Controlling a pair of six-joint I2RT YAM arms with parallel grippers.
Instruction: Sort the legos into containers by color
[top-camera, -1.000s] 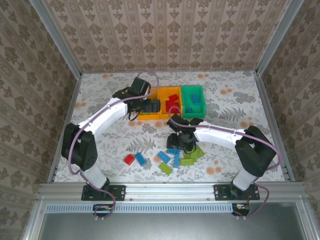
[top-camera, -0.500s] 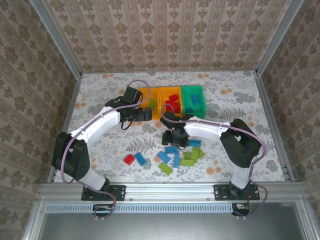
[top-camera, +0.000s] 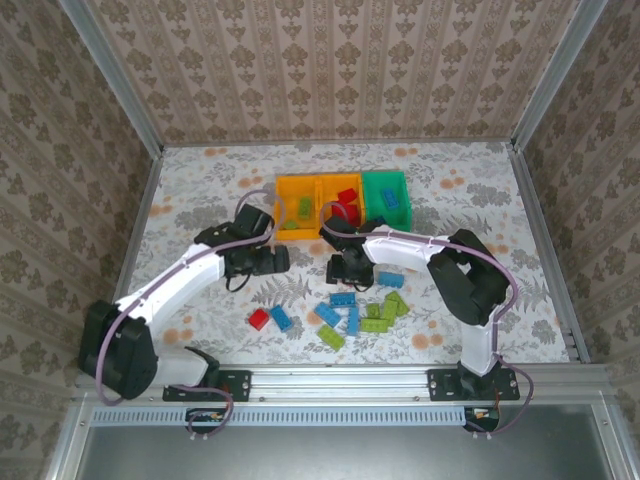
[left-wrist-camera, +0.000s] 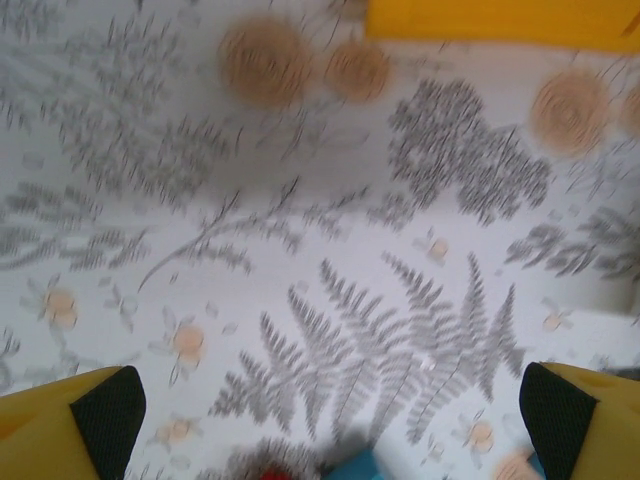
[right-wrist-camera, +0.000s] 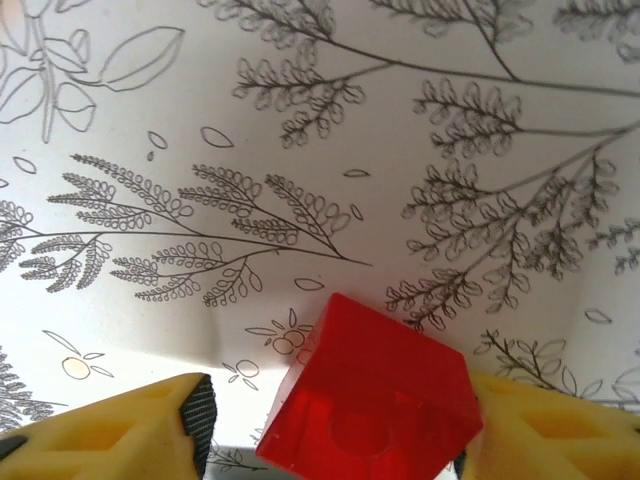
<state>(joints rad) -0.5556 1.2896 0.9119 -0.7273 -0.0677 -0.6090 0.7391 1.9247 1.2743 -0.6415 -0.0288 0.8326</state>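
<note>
The front red lego is clear of the blue lego (top-camera: 281, 318) next to it. My left gripper should keep moving toward that red lego (top-camera: 259, 319) until its fingers are around it.
My right gripper (right-wrist-camera: 335, 420) is open over the patterned table, with a tilted red lego (right-wrist-camera: 375, 400) between its fingers. The lego leans on the right finger, and a gap shows at the left pad (right-wrist-camera: 198, 410). From above, this gripper (top-camera: 350, 270) hangs just near of the containers. My left gripper (left-wrist-camera: 330, 410) is wide open and holds nothing; from above it (top-camera: 272, 262) sits left of the right one. Three bins stand in a row: an orange one (top-camera: 281, 208) with green legos, an orange one (top-camera: 340, 224) with red legos, a green one (top-camera: 385, 180) with blue legos.
Loose legos lie near the front: a red one (top-camera: 259, 319), a blue one (top-camera: 282, 317), more blue (top-camera: 343, 299) and green (top-camera: 377, 324) ones, and one blue (top-camera: 390, 279) beside the right arm. The left wrist view catches an orange bin wall (left-wrist-camera: 500, 20) at the top.
My left arm has drawn back from the orange bin toward the near left. My right gripper has moved left, away from the pile, and its jaws have narrowed around the red lego.
</note>
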